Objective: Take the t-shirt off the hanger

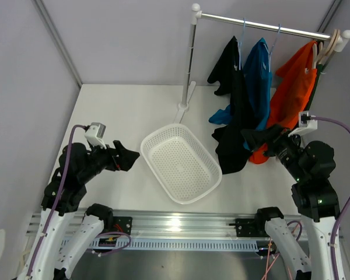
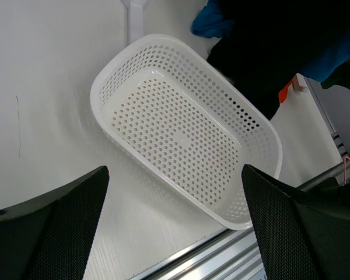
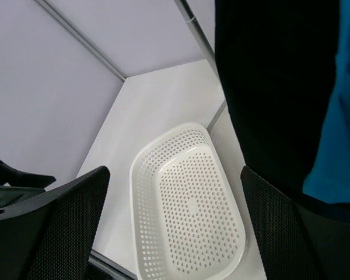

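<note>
The black shirt's hanger hook [image 1: 243, 29] is well away from the blue shirt's. My right gripper keeps going up open until its fingers are on both sides of that hook's neck [image 1: 240, 48].
Four t-shirts hang on hangers from a rail [image 1: 262, 25] at the back right: a black one [image 1: 236, 116], a blue one [image 1: 259, 81], an orange one [image 1: 291, 87] and a dark green one. The black shirt fills the upper right of the right wrist view [image 3: 268, 87], with the blue shirt [image 3: 338, 134] beside it. My right gripper [image 1: 258, 139] is open, its fingertips close to the lower part of the black shirt, holding nothing. My left gripper [image 1: 128, 157] is open and empty, left of the basket.
A white perforated basket [image 1: 181, 162] lies on the table between the arms; it also shows in the left wrist view [image 2: 186, 134] and the right wrist view [image 3: 186, 210]. The rail's white post [image 1: 189, 64] stands behind the basket. A metal rail [image 1: 181, 224] runs along the near edge.
</note>
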You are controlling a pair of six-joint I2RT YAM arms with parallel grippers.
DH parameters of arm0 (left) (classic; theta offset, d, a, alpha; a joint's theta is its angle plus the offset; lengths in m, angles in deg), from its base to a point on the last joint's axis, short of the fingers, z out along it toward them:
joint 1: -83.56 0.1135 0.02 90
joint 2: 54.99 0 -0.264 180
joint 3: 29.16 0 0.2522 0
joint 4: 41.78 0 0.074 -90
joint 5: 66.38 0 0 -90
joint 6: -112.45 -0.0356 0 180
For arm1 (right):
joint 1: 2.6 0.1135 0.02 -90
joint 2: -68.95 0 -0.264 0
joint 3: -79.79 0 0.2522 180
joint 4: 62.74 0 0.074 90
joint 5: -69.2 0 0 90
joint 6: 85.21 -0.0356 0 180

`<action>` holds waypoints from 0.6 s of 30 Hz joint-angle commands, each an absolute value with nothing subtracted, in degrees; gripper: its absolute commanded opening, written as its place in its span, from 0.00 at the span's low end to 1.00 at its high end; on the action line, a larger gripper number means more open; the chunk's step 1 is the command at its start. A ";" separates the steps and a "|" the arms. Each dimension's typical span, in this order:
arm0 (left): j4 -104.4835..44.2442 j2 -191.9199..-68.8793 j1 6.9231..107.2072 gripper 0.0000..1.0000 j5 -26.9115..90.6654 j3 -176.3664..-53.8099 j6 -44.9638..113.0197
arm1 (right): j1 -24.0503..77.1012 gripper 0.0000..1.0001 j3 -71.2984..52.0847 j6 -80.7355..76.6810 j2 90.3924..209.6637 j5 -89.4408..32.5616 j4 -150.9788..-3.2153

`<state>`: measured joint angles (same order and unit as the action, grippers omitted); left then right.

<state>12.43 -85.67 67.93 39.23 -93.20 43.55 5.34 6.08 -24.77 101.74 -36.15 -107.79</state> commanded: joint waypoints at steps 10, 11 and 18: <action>9.69 -89.71 67.66 0.99 38.21 -98.99 43.90 | 10.48 0.96 -31.07 -9.21 141.67 -29.60 -103.05; 9.52 -89.88 67.66 1.00 37.94 -98.82 43.81 | 10.84 0.96 -33.18 -8.58 144.07 -27.24 -103.04; 7.67 -89.97 67.57 1.00 37.24 -97.15 43.10 | 11.46 0.90 -50.07 -5.15 160.70 -18.19 -105.86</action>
